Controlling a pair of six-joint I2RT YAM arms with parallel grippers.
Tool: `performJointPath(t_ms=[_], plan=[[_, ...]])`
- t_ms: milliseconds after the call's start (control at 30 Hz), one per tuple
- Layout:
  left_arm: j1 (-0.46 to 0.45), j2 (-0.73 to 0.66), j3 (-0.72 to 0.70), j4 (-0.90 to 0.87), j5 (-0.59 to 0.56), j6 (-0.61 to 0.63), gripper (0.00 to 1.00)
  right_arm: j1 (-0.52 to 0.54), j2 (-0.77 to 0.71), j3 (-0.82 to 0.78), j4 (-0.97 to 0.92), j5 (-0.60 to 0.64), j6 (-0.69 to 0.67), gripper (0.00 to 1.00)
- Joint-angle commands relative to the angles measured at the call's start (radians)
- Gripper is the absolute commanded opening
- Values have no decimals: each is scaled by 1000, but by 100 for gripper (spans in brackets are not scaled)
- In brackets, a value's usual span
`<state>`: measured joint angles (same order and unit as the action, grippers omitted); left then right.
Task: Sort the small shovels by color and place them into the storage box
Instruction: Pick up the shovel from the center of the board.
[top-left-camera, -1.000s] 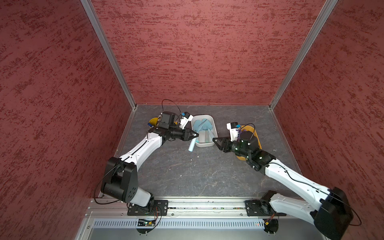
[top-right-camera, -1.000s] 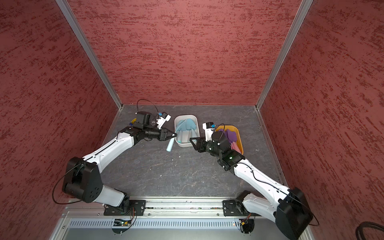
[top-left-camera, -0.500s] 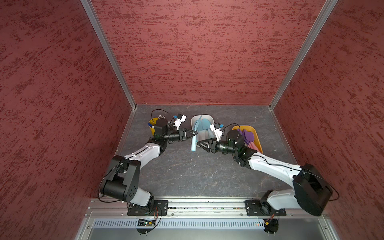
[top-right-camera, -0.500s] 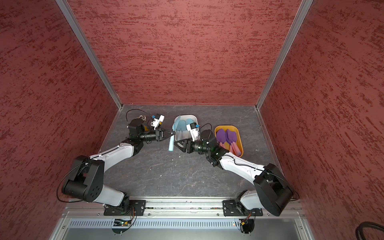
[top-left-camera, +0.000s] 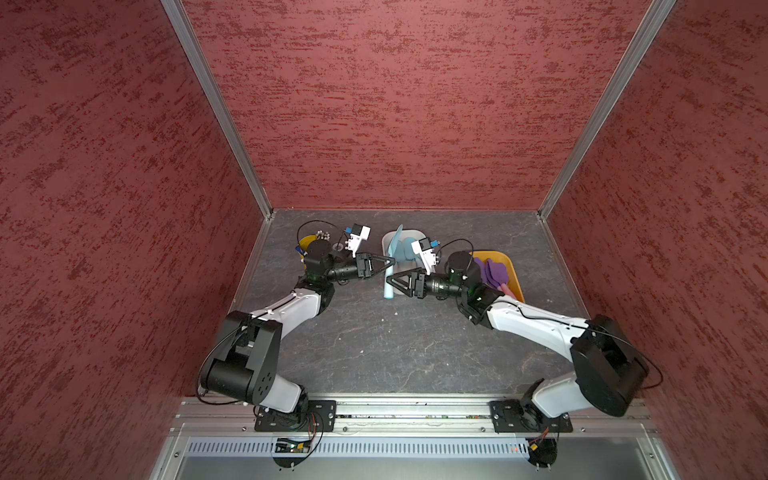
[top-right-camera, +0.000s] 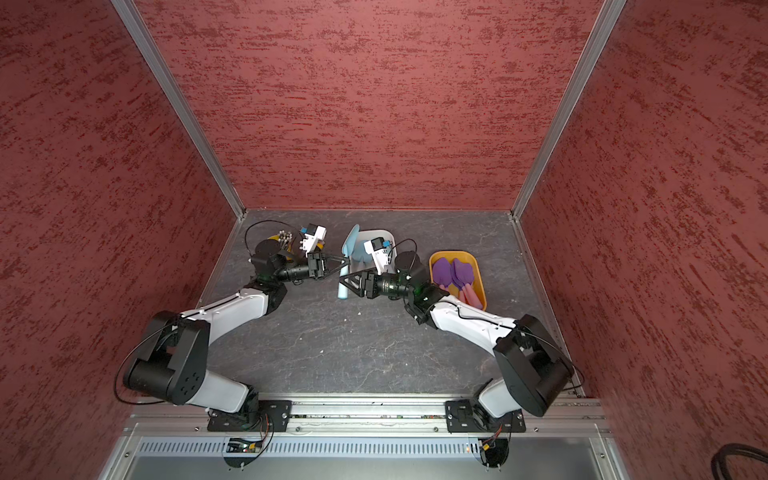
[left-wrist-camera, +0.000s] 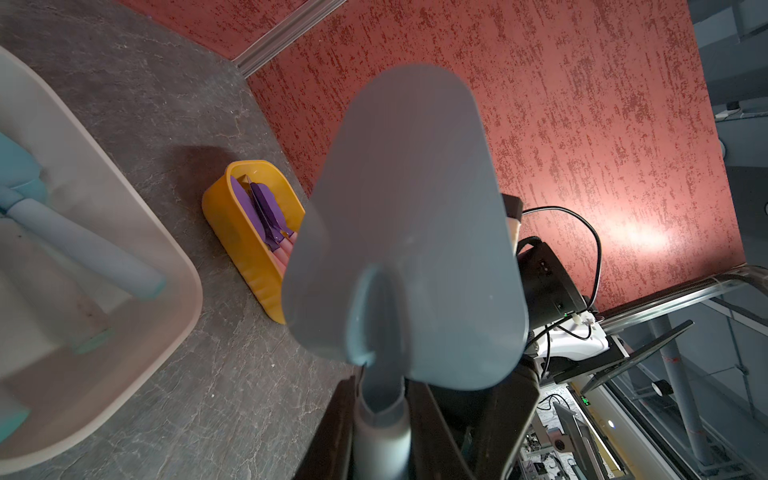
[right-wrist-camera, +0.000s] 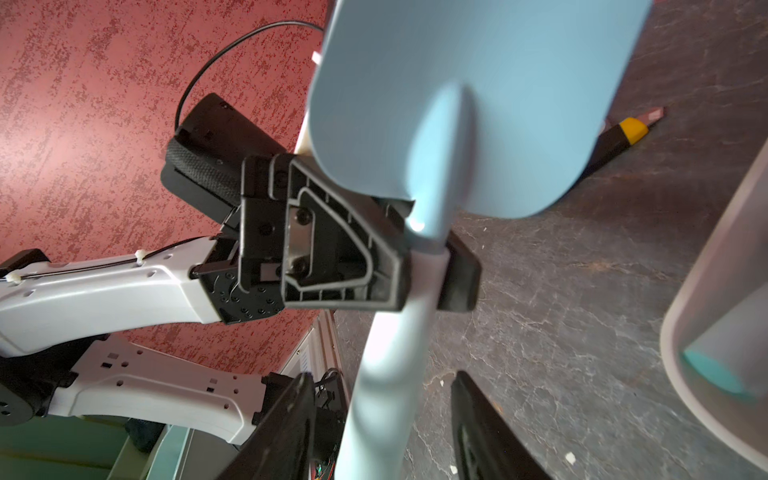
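I should take the shovel's lower handle (right-wrist-camera: 385, 390) with my right gripper and lay it in the white box, as my left gripper has the light blue shovel by its neck (right-wrist-camera: 432, 221).
A light blue shovel (top-left-camera: 389, 291) (top-right-camera: 343, 291) hangs beside the white storage box (top-left-camera: 411, 232) (top-right-camera: 380, 232), blade up and handle down. My left gripper (top-left-camera: 392, 262) (left-wrist-camera: 380, 436) is shut on its neck just below the blade (left-wrist-camera: 407, 228). My right gripper (top-left-camera: 388, 283) (right-wrist-camera: 382, 428) stands open around the lower handle (right-wrist-camera: 386, 374), with a gap on one side. More blue shovels (top-left-camera: 405, 251) (left-wrist-camera: 83, 245) lie in the white box. Purple shovels with pink handles (top-right-camera: 451, 272) (left-wrist-camera: 259, 208) lie in a yellow tray (top-right-camera: 478, 274) (left-wrist-camera: 249, 257).
A yellow container of thin white-tipped pens (top-right-camera: 282, 237) sits behind my left wrist at the back left. A black-and-yellow tool (right-wrist-camera: 619, 133) lies on the grey floor behind the held shovel. Red walls enclose three sides.
My right gripper has swung left from beside the yellow tray until its jaws straddle the shovel's handle. My left gripper has held the shovel nearly still.
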<state>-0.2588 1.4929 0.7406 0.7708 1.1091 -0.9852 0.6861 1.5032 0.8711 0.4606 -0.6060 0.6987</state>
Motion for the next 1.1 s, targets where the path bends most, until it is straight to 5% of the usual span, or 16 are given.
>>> performJointPath(t_ms=[0,200,300,433,600,767,867,1067], plan=[[-7,-5,-18,116,1,-60,0,5,24,37,53,-21,-12,52],[-6,-5,-28,135,-7,-77,0,4,40,60,65,-36,-15,13],[-7,-6,-25,97,-6,-53,0,5,37,62,37,-40,-26,0],[-5,-14,-20,30,-6,-15,9,4,10,59,-21,-17,-52,0],[24,-28,19,-214,-28,112,45,-6,-42,63,-199,58,-105,0],[84,-52,117,-690,-152,411,73,-16,-115,166,-612,221,-207,0],[106,-63,184,-917,-275,609,83,-21,-84,279,-872,355,-232,0],[131,-78,225,-1084,-455,785,96,-23,116,552,-1230,498,-242,0]])
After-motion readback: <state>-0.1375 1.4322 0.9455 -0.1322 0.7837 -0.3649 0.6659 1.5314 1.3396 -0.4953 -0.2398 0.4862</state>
